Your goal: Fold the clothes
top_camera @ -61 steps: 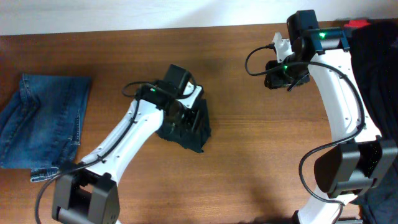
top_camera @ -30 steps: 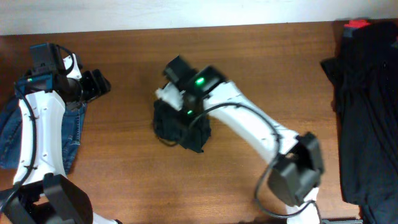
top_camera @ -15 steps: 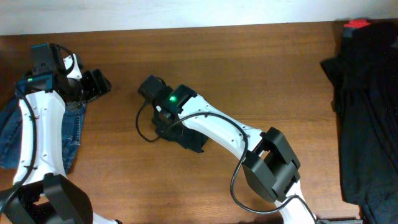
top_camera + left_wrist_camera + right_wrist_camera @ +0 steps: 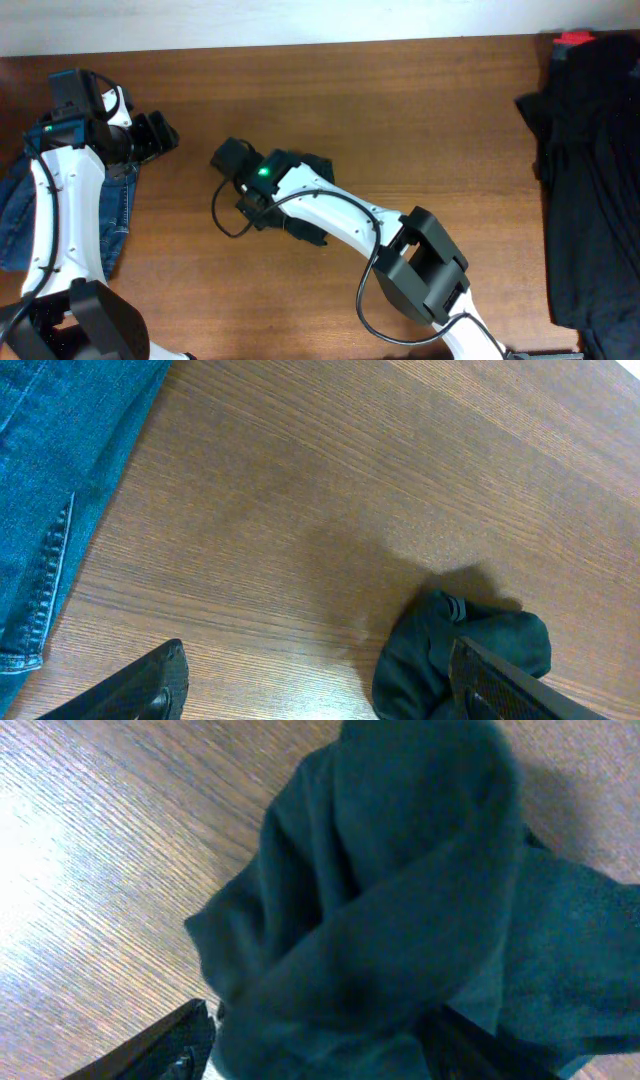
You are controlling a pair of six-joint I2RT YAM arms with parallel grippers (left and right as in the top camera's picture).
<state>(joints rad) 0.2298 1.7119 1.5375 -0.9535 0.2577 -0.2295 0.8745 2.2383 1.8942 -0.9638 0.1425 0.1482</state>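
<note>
My right gripper is to take the bunched top of the dark fabric and pull the fabric open before folding, because it lies in a crumpled bundle.
A small crumpled bundle of dark fabric lies mid-table. It also shows in the left wrist view and fills the right wrist view. My right gripper is down on it. Its jaws stand apart on either side of the bunched fabric, so it is open. A pile of black clothes lies at the right edge, and no white logo shows on it. My left gripper is open and empty at the far left, over bare wood.
Folded blue denim jeans lie at the left edge, under my left arm, and show in the left wrist view. A small red object sits at the back right corner by the black pile.
My left arm has left the dark bundle and swung to the far left. My right arm has come from the back right onto the bundle and slid a little left.
</note>
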